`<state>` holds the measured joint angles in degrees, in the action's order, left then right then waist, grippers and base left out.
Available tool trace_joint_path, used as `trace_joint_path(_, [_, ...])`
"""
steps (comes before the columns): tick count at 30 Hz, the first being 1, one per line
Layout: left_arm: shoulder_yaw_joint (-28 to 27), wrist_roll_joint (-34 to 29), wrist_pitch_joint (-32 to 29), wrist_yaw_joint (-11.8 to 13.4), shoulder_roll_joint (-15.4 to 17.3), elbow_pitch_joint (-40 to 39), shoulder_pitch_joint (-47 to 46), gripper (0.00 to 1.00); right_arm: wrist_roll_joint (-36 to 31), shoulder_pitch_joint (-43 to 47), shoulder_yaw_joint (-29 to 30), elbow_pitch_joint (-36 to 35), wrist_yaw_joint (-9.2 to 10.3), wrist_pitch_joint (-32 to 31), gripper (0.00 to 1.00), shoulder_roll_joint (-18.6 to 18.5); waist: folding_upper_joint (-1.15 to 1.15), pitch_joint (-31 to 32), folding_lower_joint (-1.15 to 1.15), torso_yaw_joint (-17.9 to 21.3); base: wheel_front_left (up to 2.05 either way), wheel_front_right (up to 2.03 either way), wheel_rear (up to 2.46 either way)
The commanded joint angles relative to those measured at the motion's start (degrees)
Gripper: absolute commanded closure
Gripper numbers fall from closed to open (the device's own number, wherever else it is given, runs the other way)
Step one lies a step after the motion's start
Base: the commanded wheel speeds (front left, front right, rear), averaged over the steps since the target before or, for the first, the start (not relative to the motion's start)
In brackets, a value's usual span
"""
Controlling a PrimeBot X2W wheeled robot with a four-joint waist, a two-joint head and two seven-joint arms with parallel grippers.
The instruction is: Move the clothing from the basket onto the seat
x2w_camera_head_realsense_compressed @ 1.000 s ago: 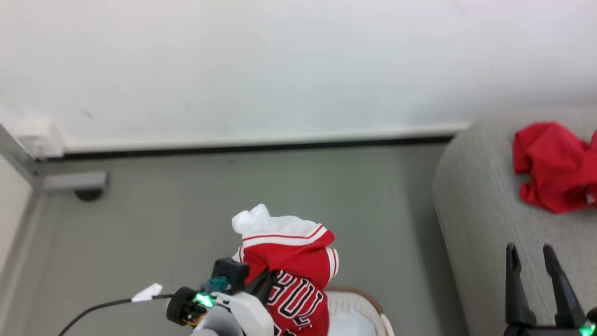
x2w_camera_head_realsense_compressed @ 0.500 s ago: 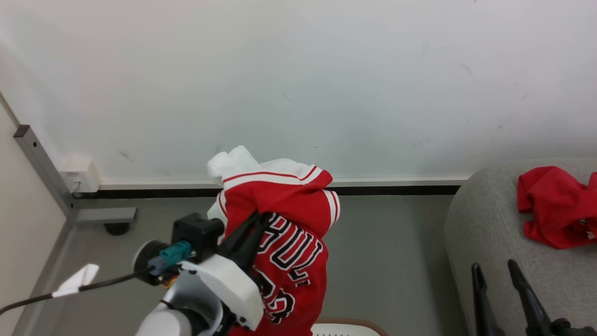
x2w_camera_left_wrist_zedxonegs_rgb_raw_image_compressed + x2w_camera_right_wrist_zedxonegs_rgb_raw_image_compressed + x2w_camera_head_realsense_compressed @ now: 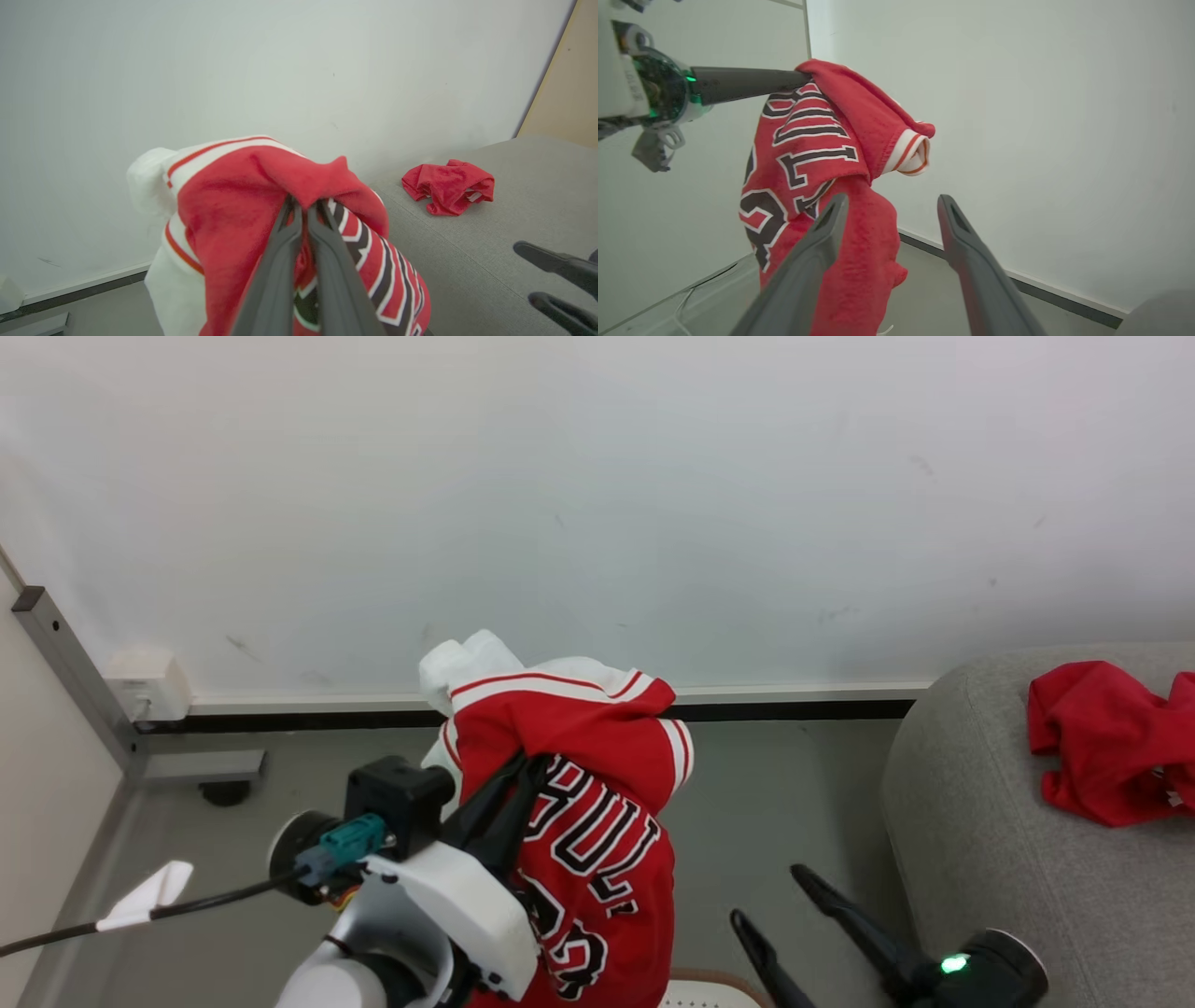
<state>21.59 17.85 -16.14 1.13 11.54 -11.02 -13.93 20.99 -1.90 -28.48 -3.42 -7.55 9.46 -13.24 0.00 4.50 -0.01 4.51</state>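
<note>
I expect the lettered red garment to let its white hood part (image 3: 468,662) flop down when my right gripper carries it, because the garment sags in limp folds (image 3: 583,722) around the pinch.
My left gripper (image 3: 534,767) is shut on a red garment (image 3: 597,840) with dark lettering, white stripes and a white hood part, and holds it hanging in the air. In the left wrist view the fingers (image 3: 303,207) pinch a red fold of that garment (image 3: 224,219). My right gripper (image 3: 777,901) stands open just right of the hanging cloth, its fingers (image 3: 817,242) spread beside the garment (image 3: 808,140). A sliver of the basket's brown rim (image 3: 714,978) shows at the bottom edge. A second red garment (image 3: 1111,742) lies crumpled on the grey seat (image 3: 971,831).
A white wall with a dark baseboard (image 3: 794,711) runs behind. At the left stand a grey metal post with a foot (image 3: 201,767) and a white wall box (image 3: 145,681). A black cable with a white tag (image 3: 145,898) trails from my left wrist over the grey floor.
The head camera has tilted up. My left gripper has lifted the lettered garment higher, clear of the basket. My right gripper has swung left from in front of the seat toward the hanging garment.
</note>
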Motion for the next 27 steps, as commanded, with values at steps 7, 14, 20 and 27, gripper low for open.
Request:
trace_joint_path(7, [1.8,-0.1,-0.4,-0.6,-0.5,0.0,-0.2,1.0,6.8,-10.6,-12.4,2.7,0.13,-3.5,0.0,-4.5,0.0,0.0,0.01,-0.5,0.0,0.0,0.0])
trace_joint_path(14, [4.4,-0.1,-0.7,-1.5,-1.4,0.5,-0.5,1.0,11.4,-20.2,-21.0,13.0,0.13,-2.8,0.0,-1.9,0.0,0.0,0.01,-1.2,0.0,0.0,0.0])
trace_joint_path(20, [5.9,0.3,-1.1,-1.7,-2.1,0.8,-0.3,1.0,15.2,-26.1,-26.1,23.4,0.13,0.6,1.0,2.6,0.0,0.0,0.01,-1.9,0.0,0.0,0.0])
trace_joint_path(27, [5.5,0.2,-1.2,-1.2,-1.4,1.3,-0.3,1.0,18.8,-29.2,-29.8,28.4,0.13,4.4,1.0,4.0,0.0,-0.5,0.01,-2.4,0.0,0.0,0.0])
